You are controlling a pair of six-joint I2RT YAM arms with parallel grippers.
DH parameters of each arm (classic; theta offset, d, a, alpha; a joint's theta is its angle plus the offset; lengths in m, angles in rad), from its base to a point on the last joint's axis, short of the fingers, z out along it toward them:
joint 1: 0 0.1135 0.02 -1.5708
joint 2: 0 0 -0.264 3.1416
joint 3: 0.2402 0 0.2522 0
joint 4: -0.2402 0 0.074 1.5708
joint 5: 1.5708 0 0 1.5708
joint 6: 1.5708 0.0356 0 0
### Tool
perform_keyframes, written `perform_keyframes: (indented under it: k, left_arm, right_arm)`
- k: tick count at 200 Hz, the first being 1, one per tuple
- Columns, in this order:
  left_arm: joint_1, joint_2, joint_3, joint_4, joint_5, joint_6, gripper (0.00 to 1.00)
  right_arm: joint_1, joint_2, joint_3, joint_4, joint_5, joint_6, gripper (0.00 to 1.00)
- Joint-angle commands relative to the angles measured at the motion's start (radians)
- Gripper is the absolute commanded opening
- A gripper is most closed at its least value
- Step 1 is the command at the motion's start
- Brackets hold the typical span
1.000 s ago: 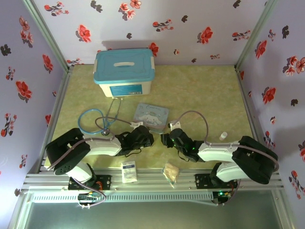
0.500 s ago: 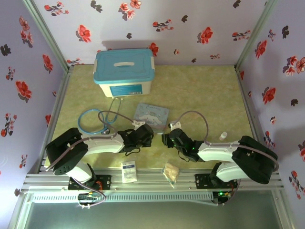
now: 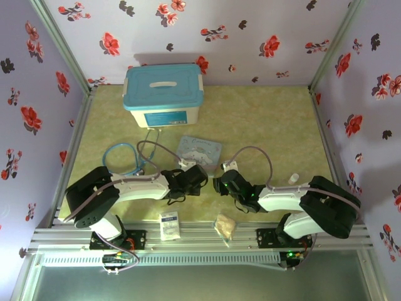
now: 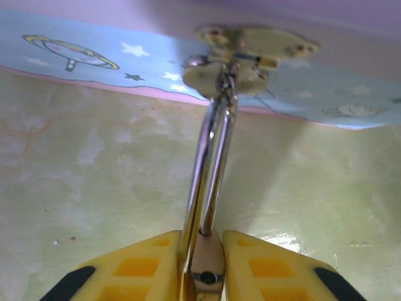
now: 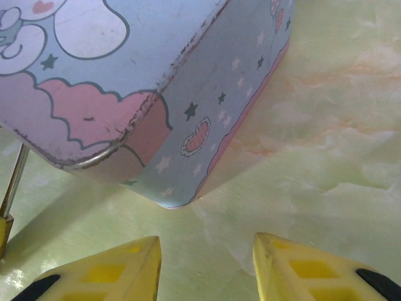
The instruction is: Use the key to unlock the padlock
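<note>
The padlock's open shackle is hooked through the unheld tin's latch (image 4: 233, 58), so my left gripper should leave the padlock to my right gripper and keep the tin's side (image 3: 180, 149) steady.
In the left wrist view my left gripper (image 4: 202, 237) is shut on the brass body of the padlock (image 4: 207, 266). Its silver shackle (image 4: 212, 157) sticks out ahead, just over the table. At the shackle's far end is the brass clasp fixed to the side of the pale blue cartoon tin (image 4: 94, 53). My right gripper (image 5: 207, 241) stands open over bare table next to the tin's corner (image 5: 169, 188), nothing between its fingers. From above, the left gripper (image 3: 195, 179) and right gripper (image 3: 220, 184) face each other close together.
The cartoon tin (image 3: 199, 152) lies just behind both grippers. A blue-lidded box (image 3: 164, 94) stands at the back left, with a blue-tubed stethoscope (image 3: 122, 160) in front of it. A white packet (image 3: 169, 224) and a tan wrapper (image 3: 224, 226) lie at the near edge, a small white bottle (image 3: 292, 179) at the right.
My left gripper has moved a little right, towards the right gripper, carrying the padlock. The right gripper has hardly moved.
</note>
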Motion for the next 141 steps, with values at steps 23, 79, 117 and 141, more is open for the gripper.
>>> perform_keyframes:
  k: [23,79,117,141]
  left_arm:
    - [-0.042,0.052,0.078,-0.096,-0.073,0.020,0.30]
    - [-0.048,0.042,0.087,-0.098,-0.075,0.019,0.38]
    - [-0.046,-0.078,0.032,-0.051,-0.072,0.026,0.49]
    - [-0.038,-0.125,-0.002,-0.009,-0.071,0.042,0.52]
  right_arm:
    - [-0.005,0.003,0.002,0.017,0.031,0.010,0.43]
    - [-0.006,-0.018,-0.020,0.045,0.021,0.021,0.43]
    - [-0.005,-0.123,-0.066,0.063,-0.025,0.085,0.48]
    - [-0.001,-0.177,-0.088,0.069,-0.045,0.105,0.49]
